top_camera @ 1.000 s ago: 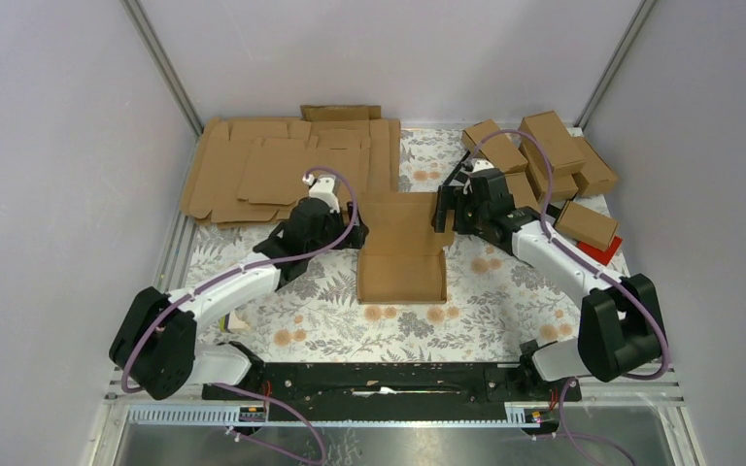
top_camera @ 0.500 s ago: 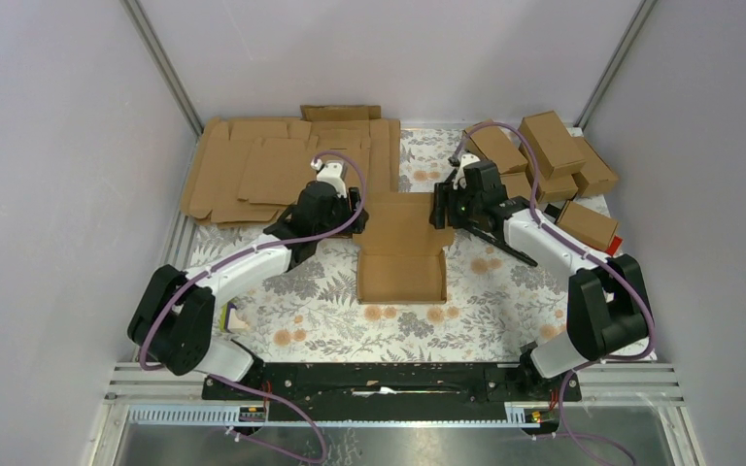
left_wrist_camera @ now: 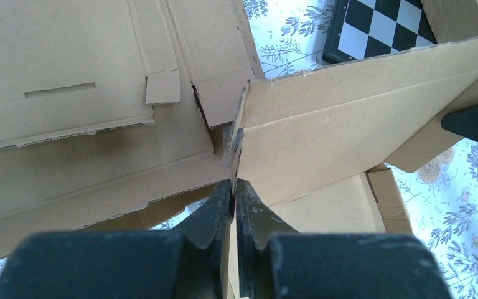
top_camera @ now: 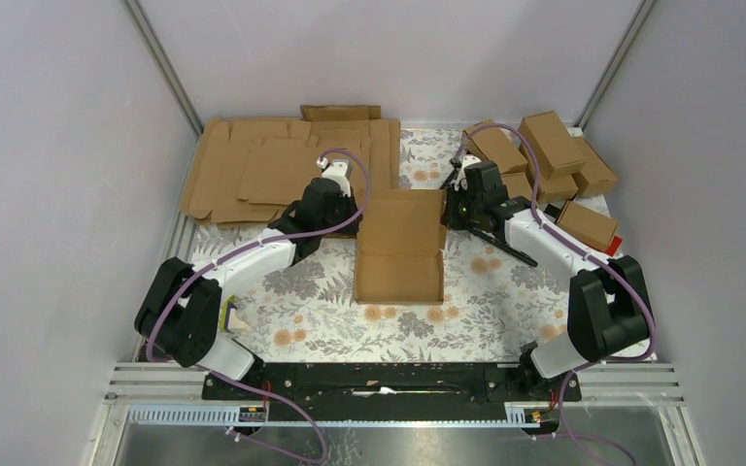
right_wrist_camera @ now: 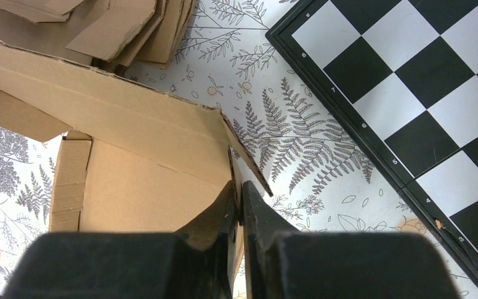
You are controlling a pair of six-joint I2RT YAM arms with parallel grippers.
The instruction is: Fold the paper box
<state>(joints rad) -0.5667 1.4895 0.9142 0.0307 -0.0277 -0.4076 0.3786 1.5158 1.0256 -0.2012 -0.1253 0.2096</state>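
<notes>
The far panel (top_camera: 401, 222) is tilted outward toward the cardboard blanks, so my left gripper and my right gripper should swing it up and toward my base over the box's open tray (top_camera: 399, 279).
The paper box (top_camera: 398, 272) lies partly folded in the middle of the flowered mat, its far panel (left_wrist_camera: 348, 118) tilted up. My left gripper (top_camera: 356, 208) is at the box's far left corner, shut on the thin edge of its left side flap (left_wrist_camera: 234, 149). My right gripper (top_camera: 449, 206) is at the far right corner, shut on the right side flap (right_wrist_camera: 231, 163). In the left wrist view my left gripper (left_wrist_camera: 234, 182) has its jaws pressed on the cardboard. In the right wrist view my right gripper (right_wrist_camera: 238, 190) pinches the flap the same way.
A pile of flat cardboard blanks (top_camera: 272, 170) lies at the far left. Several folded cartons (top_camera: 549, 155) stand at the far right on a chessboard (right_wrist_camera: 411, 87), with a red piece (top_camera: 604, 250) beside them. Grey walls enclose the table.
Both grippers were open beside the box and have shut on its side flaps. Both arms shifted slightly farther back, and the box's far panel stands about as high as before.
</notes>
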